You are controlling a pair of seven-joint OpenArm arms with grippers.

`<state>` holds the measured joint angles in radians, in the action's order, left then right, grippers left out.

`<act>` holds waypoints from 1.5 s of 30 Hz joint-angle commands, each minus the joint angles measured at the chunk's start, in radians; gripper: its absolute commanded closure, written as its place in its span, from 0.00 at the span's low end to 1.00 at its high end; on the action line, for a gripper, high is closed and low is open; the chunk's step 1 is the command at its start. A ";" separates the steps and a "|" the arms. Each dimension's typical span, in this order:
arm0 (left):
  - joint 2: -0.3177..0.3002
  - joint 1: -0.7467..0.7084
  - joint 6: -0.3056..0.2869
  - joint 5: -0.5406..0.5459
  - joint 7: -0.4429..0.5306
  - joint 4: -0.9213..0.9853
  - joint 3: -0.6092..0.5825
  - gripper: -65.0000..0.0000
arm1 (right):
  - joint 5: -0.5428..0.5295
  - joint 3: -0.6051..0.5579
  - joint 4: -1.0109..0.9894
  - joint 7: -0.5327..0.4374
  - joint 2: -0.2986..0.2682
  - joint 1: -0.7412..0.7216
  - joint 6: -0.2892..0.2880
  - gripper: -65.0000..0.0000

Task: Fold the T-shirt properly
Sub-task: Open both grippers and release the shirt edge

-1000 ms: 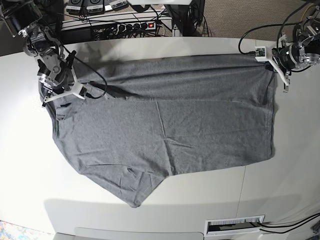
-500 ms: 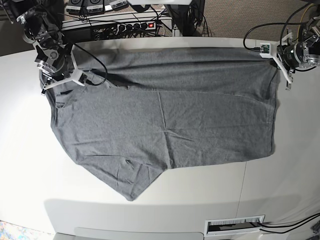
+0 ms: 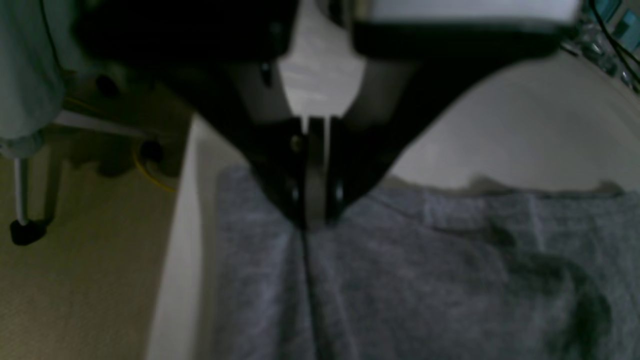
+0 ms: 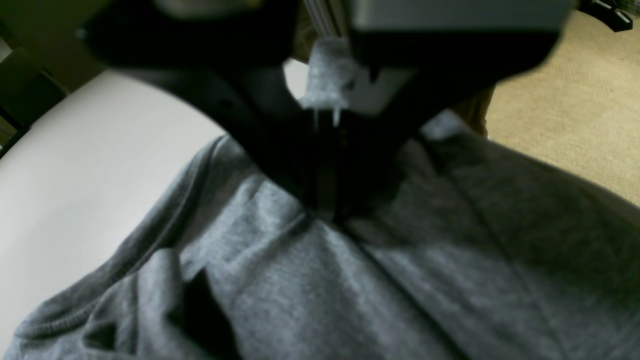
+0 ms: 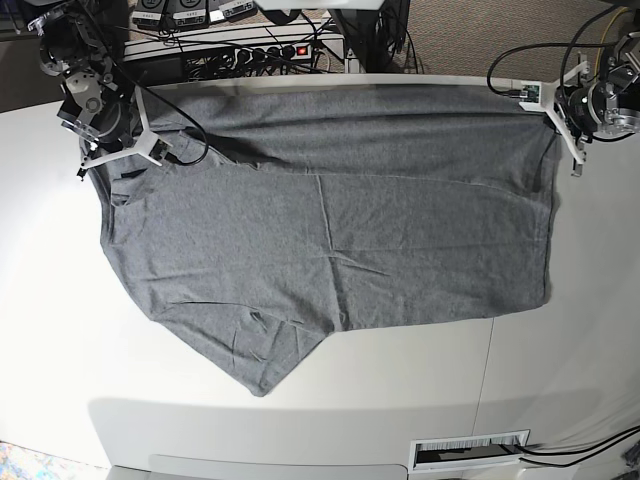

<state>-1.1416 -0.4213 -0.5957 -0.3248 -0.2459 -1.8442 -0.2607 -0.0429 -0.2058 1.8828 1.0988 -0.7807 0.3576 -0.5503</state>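
Note:
The T-shirt's near edge [image 5: 360, 93] is straight from gripper to gripper, so the robot's left gripper should keep putting down the T-shirt's corner [image 5: 538, 112] until it is flat, then let go.
The heather-grey T-shirt [image 5: 330, 230] lies spread across the white table [image 5: 560, 380], with one sleeve pointing toward the near edge. My left gripper [image 5: 553, 125] is at the shirt's far right corner. In the left wrist view the left gripper [image 3: 312, 220] is shut on the T-shirt [image 3: 425, 280], pinching a crease. My right gripper [image 5: 115, 160] is at the far left corner. In the right wrist view the right gripper [image 4: 325, 210] is shut on bunched fabric of the T-shirt [image 4: 350, 300] near a ribbed edge.
A power strip [image 5: 270, 50] and cables sit just beyond the table's far edge. A white slotted label plate [image 5: 470, 452] lies at the near edge. Carpeted floor [image 3: 75, 280] shows past the table's side.
Both grippers have moved toward the table's far edge with their corners of the shirt. The far hem now lies close to that edge and the cloth is stretched flatter.

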 commanded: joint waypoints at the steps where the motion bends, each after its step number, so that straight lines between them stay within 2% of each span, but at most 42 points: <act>1: -0.028 0.003 0.019 -0.015 -0.035 -0.014 0.008 1.00 | 0.006 0.010 0.002 0.010 -0.017 0.002 -0.006 1.00; 5: -0.028 0.004 0.085 -0.015 -0.055 -0.038 0.009 1.00 | 0.006 0.026 0.002 -0.012 -0.016 0.002 -0.006 1.00; 9: -0.028 0.009 0.102 -0.030 -0.083 -0.053 0.009 1.00 | 0.005 0.072 0.002 -0.047 -0.016 0.002 -0.004 1.00; 12: -0.028 0.009 0.191 -0.080 -0.090 -0.056 0.021 1.00 | 0.005 0.116 0.013 -0.087 -0.017 0.002 -0.003 1.00; 15: -0.023 0.024 0.276 -0.072 -0.086 -0.056 0.051 1.00 | 0.002 0.165 0.046 -0.111 -0.010 0.002 -0.003 1.00; 17: -0.016 0.060 0.292 -0.024 -0.086 -0.056 0.074 1.00 | -0.036 0.204 0.063 -0.120 -0.009 -0.003 -0.002 1.00; 20: 0.006 0.143 0.316 0.118 -0.072 -0.047 0.116 1.00 | -0.129 0.277 0.069 -0.127 -0.008 -0.023 -0.002 1.00; 25: 0.103 0.320 0.309 0.348 -0.024 0.064 0.173 1.00 | -0.250 0.425 0.066 -0.145 -0.007 -0.058 0.001 1.00; 30: 0.219 0.474 0.288 0.512 -0.012 0.284 0.173 0.97 | -0.283 0.569 0.065 -0.187 0.007 -0.071 0.001 1.00; 33: 0.278 0.555 0.234 0.555 0.027 0.401 0.173 0.92 | -0.331 0.602 0.048 -0.196 0.002 -0.072 0.000 0.94; 36: 0.328 0.635 0.173 0.617 0.036 0.505 0.173 0.84 | -0.332 0.601 0.010 -0.220 0.000 -0.072 0.000 0.88; 41: 0.414 0.761 0.085 0.640 0.030 0.683 0.172 0.72 | -0.332 0.600 -0.072 -0.257 -0.001 -0.104 -0.002 0.85; 45: 0.468 0.843 0.035 0.639 0.024 0.832 0.172 0.65 | -0.333 0.599 -0.124 -0.248 -0.001 -0.151 -0.002 0.67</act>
<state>-0.6510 0.3923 -0.5602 0.3019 -0.2432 -0.9947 -0.0967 -0.3695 0.3813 1.7470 0.8646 -0.7532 0.2180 -0.5575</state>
